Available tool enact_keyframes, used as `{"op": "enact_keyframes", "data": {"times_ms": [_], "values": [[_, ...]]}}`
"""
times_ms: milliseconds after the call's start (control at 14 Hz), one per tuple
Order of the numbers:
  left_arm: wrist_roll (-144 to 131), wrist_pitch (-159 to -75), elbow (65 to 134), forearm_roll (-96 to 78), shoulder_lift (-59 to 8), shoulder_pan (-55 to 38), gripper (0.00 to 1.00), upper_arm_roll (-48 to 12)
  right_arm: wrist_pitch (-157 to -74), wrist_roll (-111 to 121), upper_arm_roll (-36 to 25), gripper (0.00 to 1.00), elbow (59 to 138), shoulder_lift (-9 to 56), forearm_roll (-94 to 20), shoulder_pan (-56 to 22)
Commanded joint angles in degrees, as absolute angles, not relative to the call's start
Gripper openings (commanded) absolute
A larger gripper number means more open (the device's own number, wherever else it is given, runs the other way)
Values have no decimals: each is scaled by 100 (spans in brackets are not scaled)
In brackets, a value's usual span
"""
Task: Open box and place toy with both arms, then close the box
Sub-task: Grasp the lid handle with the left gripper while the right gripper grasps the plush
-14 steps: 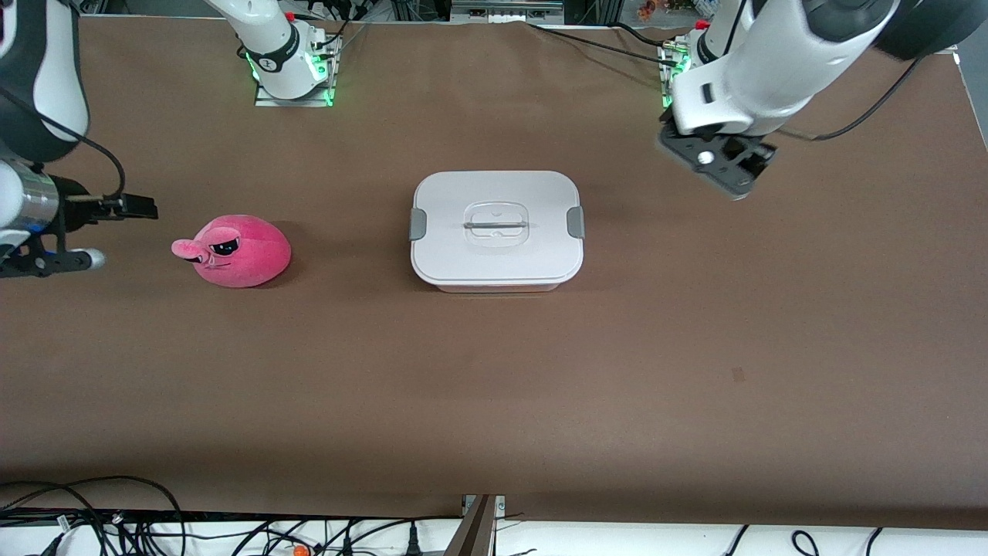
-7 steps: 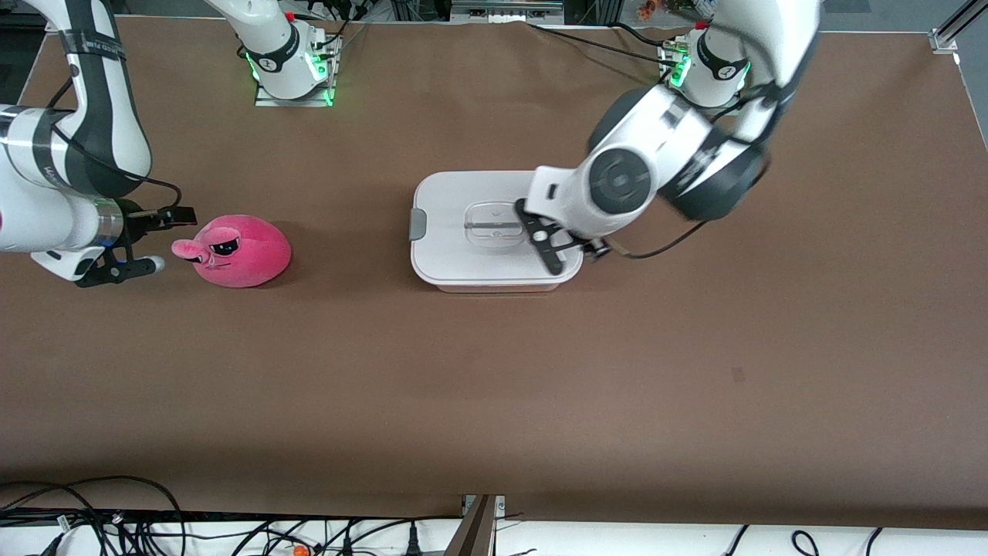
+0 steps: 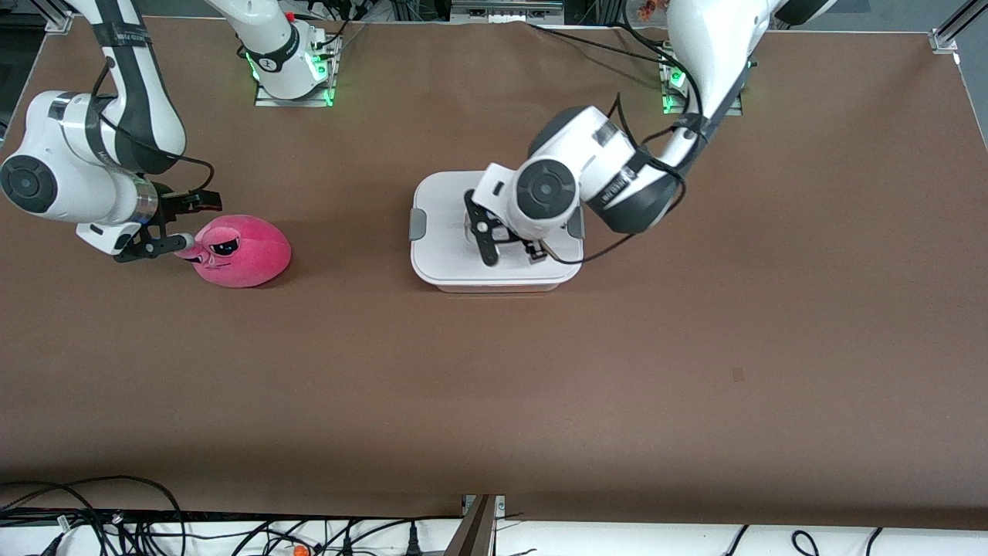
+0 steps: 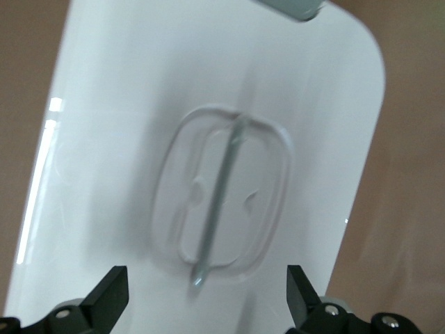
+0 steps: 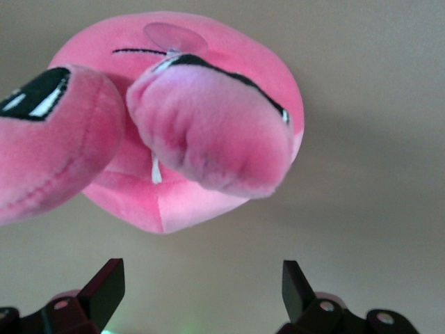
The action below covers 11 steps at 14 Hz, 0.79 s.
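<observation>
I see soft puckers and seams [image 5: 191,149] on the pink toy's plush, so the toy's body [image 5: 167,209] will squeeze into a narrow fold when I pick it up.
The box [image 3: 441,235] stands mid-table with its white lid on and a grey clip [image 3: 417,224] at its short end. My left gripper [image 3: 509,251] hovers open just over the lid's recessed handle [image 4: 219,195], one finger on each side of the handle, touching nothing. The pink toy [image 3: 247,251] lies toward the right arm's end of the table. My right gripper [image 3: 189,222] stands open right beside its snout [image 3: 185,249]. In the right wrist view the toy [image 5: 195,118] fills the frame ahead of the empty open right gripper [image 5: 201,289]. The left gripper [image 4: 207,296] holds nothing.
Both arm bases [image 3: 293,69] with green lights stand along the table's edge farthest from the front camera. A tangle of cables [image 3: 93,517] runs below the nearest edge. Bare brown tabletop [image 3: 494,386] stretches between the box and that edge.
The left arm swung down from near its base and now hangs over the lid's handle. The right gripper moved in toward the toy's snout. Both stayed open; box and toy have not moved.
</observation>
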State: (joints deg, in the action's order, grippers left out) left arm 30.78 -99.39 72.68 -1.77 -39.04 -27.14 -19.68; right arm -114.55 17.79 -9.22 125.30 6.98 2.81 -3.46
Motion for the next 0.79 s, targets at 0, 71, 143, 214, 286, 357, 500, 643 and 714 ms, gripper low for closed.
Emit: {"op": "enact_keyframes", "data": {"times_ms": [0, 71, 143, 214, 286, 357, 500, 643, 714], "values": [[3234, -10247, 7268, 183, -3929, -3119, 100, -1881, -12047, 1881, -879, 100, 12700, 755, 220, -325], [3234, -10344, 7312, 228, -3929, -3216, 100, -1872, -12267, 1872, -862, 100, 12691, 852, 220, -343], [3234, -10449, 7356, 246, -3937, -3243, 100, -1872, -12444, 1872, -844, 100, 12691, 922, 220, -360], [3252, -10537, 7383, 246, -3955, -3234, 100, -1863, -12602, 1872, -757, 100, 12691, 992, 220, -360], [3313, -10564, 7374, 290, -3955, -3208, 98, -1863, -12717, 1872, -730, 100, 12691, 1063, 220, -360], [3340, -10564, 7374, 299, -3955, -3199, 74, -1863, -12813, 1863, -686, 100, 12691, 1124, 211, -360], [3340, -10547, 7383, 308, -3964, -3199, 36, -1863, -13033, 1863, -563, 100, 12683, 1177, 45, -369], [3340, -10503, 7383, 299, -3955, -3182, 1, -1863, -13270, 1863, -484, 74, 12656, 1256, 18, -369], [3340, -10503, 7383, 299, -3955, -3164, 0, -1872, -13341, 1863, -405, 41, 12656, 1274, 9, -369]]}}
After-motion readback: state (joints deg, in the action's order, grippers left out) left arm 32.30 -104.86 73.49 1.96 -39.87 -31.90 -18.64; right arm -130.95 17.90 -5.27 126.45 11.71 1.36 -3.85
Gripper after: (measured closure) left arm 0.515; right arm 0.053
